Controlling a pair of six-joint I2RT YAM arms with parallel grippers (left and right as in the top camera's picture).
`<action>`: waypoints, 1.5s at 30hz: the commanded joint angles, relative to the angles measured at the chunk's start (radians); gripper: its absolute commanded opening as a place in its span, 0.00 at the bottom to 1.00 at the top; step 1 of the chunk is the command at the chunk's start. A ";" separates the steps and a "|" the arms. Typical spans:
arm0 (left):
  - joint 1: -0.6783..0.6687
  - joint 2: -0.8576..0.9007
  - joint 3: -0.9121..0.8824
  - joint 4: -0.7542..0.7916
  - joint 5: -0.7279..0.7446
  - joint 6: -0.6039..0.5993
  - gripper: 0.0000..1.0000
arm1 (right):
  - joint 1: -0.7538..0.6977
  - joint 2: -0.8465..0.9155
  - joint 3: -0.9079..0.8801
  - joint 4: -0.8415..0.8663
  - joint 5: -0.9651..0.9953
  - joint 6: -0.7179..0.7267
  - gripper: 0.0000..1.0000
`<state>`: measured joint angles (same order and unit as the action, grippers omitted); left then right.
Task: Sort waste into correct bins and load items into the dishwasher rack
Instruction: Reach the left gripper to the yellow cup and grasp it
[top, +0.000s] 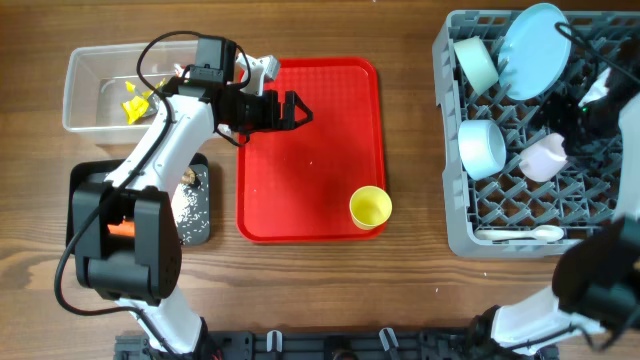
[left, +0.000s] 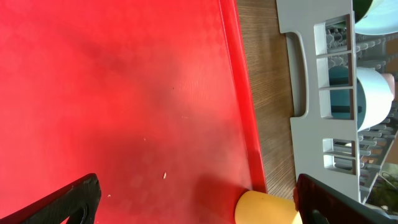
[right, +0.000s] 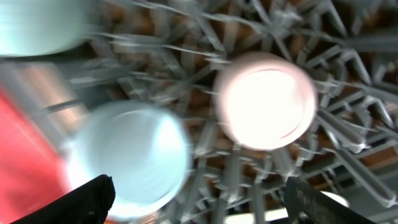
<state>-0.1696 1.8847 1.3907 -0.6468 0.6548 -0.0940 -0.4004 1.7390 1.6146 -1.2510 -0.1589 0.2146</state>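
Note:
The yellow cup is in the red tray and the grey rack is under the robot's right gripper, so the left gripper should pick up the cup and pass it across.
My left gripper is open and empty above the red tray's far-left part. In the left wrist view its fingers are spread wide, with the yellow cup lying just inside the right finger. The yellow cup sits at the red tray's near right corner. The grey rack holds the blue plate, a blue bowl, a pale green bowl, the pink cup and the white spoon. My right gripper hovers open over the rack; its blurred view shows the pink cup and a bowl.
The clear tub at the far left holds a yellow wrapper. The black tray below it holds rice grains and a brown lump, partly hidden by the left arm. The rack's handle wall stands right of the red tray.

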 joint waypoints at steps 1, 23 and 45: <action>-0.003 -0.026 0.008 0.003 -0.003 0.009 1.00 | 0.075 -0.192 0.042 0.005 -0.172 -0.061 0.90; -0.202 -0.024 0.008 -0.087 -0.002 -0.071 0.84 | 0.445 -0.320 0.034 0.018 0.015 -0.106 0.99; -0.491 -0.013 -0.122 -0.148 -0.439 -0.184 0.60 | 0.445 -0.320 0.034 0.000 0.070 -0.081 0.99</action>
<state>-0.6548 1.8847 1.3140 -0.8177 0.2359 -0.2569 0.0433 1.4097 1.6447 -1.2510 -0.1066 0.1265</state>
